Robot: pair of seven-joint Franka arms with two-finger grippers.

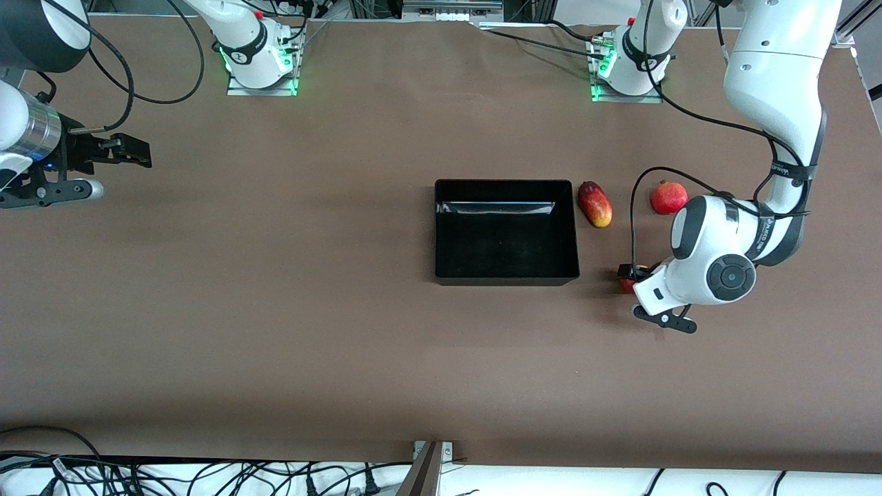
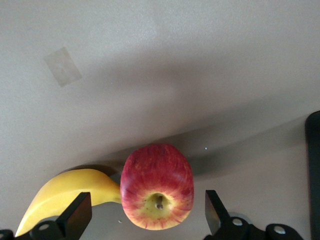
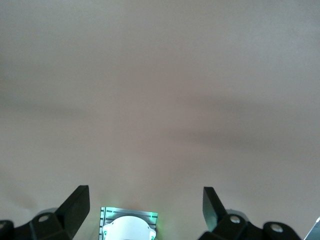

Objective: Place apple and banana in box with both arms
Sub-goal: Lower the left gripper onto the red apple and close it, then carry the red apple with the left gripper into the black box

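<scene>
The banana's tip just meets the apple's side, so the apple will come free alone and leave the banana lying there when I lift.
The apple, red with a yellowish dimple, lies on the table with the yellow banana touching it. My left gripper is open just above the apple, one finger on either side of it, not touching. In the front view the left gripper is low beside the black box, at the box's end toward the left arm; only a red sliver of the apple shows and the banana is hidden under the arm. My right gripper is open and empty, waiting at the right arm's end of the table.
A red-yellow mango lies next to the box. A red pomegranate lies beside the mango, toward the left arm's end. The box's edge shows in the left wrist view. The right arm's base shows in the right wrist view.
</scene>
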